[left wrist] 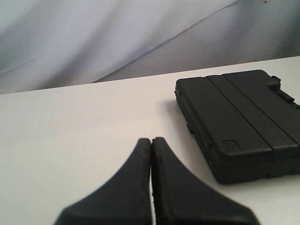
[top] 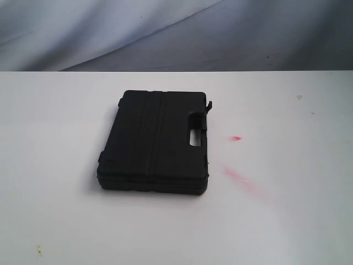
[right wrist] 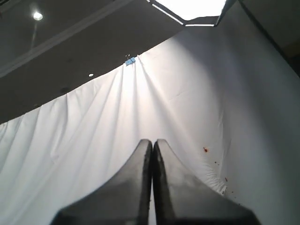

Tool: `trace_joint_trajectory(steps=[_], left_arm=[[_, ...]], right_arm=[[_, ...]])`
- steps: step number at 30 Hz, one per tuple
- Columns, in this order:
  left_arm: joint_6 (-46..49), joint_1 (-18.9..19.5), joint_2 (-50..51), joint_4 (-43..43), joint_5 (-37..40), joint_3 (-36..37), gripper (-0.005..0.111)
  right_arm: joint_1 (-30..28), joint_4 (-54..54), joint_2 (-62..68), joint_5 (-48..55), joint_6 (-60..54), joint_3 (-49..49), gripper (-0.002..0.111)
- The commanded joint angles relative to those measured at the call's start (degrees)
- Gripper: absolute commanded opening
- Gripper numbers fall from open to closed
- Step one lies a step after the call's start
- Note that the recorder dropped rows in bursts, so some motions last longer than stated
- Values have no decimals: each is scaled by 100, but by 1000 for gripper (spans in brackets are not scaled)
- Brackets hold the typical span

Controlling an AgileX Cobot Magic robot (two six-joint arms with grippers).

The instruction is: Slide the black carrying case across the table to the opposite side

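I should swing my right gripper down and open it around the black carrying case's handle [top: 204, 134], because that gripper points up at the white cloth backdrop [right wrist: 136, 112].
The black carrying case [top: 155, 140] lies flat near the middle of the white table [top: 55, 165], its handle slot toward the right. Neither arm shows in the exterior view. In the left wrist view my left gripper [left wrist: 151, 140] is shut with nothing in it, low over the table, and the case [left wrist: 239, 122] lies a short way off to one side of its tips. My right gripper [right wrist: 152, 142] is shut and empty too. It points up at a white cloth backdrop [right wrist: 117, 122] and a ceiling; the case and the table are out of that view.
Pink-red smears [top: 238, 178] mark the table to the right of the case, and small specks [top: 38, 251] dot its front left. A grey-white draped cloth [top: 165, 33] hangs behind the table's far edge.
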Motion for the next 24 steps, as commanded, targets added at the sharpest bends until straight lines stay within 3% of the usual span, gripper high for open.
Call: trace_joint_trajectory(steps=[1, 5, 9, 12, 16, 24], left_arm=[[-30, 15, -38, 7, -73, 27, 0], [-30, 15, -38, 7, -73, 27, 0], [-30, 15, -38, 7, -73, 27, 0], [-30, 15, -38, 7, -73, 27, 0], [-30, 15, -38, 7, -73, 27, 0], [-30, 15, -38, 7, -73, 27, 0]], right_arm=[[8, 178, 4, 7, 16, 9, 0], [8, 347, 4, 7, 60, 9, 0], [8, 347, 4, -22, 1106, 9, 0], [8, 272, 4, -46, 1194, 9, 0], [8, -913, 4, 10, 1052, -14, 0], [8, -2066, 4, 1796, 1026, -1718, 0]])
